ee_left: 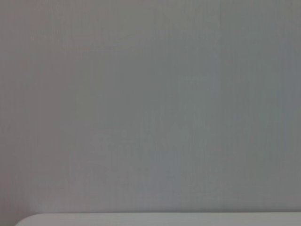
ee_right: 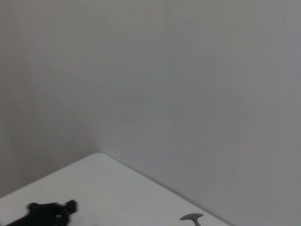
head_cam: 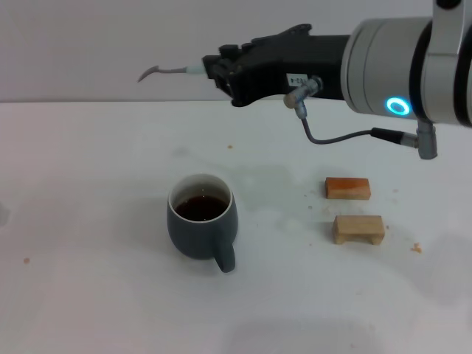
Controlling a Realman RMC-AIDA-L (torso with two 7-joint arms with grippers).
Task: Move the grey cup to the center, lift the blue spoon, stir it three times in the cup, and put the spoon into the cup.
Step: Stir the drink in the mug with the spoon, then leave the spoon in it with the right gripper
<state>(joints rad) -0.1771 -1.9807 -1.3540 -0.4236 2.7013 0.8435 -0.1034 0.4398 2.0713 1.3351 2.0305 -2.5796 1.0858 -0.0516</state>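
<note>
The blue spoon is level, its bowl [head_cam: 150, 72] pointing past the grey cup, so my right gripper should pull back and tilt the bowl down into the cup [head_cam: 201, 207].
The grey cup [head_cam: 201, 225] stands near the middle of the table, with dark liquid inside and its handle toward the front. My right gripper [head_cam: 215, 70] is high above the table, behind and above the cup, shut on the spoon [head_cam: 177, 71]. The spoon sticks out level to the left, with its metal bowl at the far end. That bowl's tip [ee_right: 191, 218] shows in the right wrist view. My left gripper does not appear in the head view.
Two small wooden blocks [head_cam: 347, 187] [head_cam: 358, 228] lie to the right of the cup. Crumbs dot the white table [head_cam: 88, 184]. A small black shape [ee_right: 47, 213] sits low in the right wrist view, and I cannot tell what it is. The left wrist view holds only wall and a table edge [ee_left: 155, 219].
</note>
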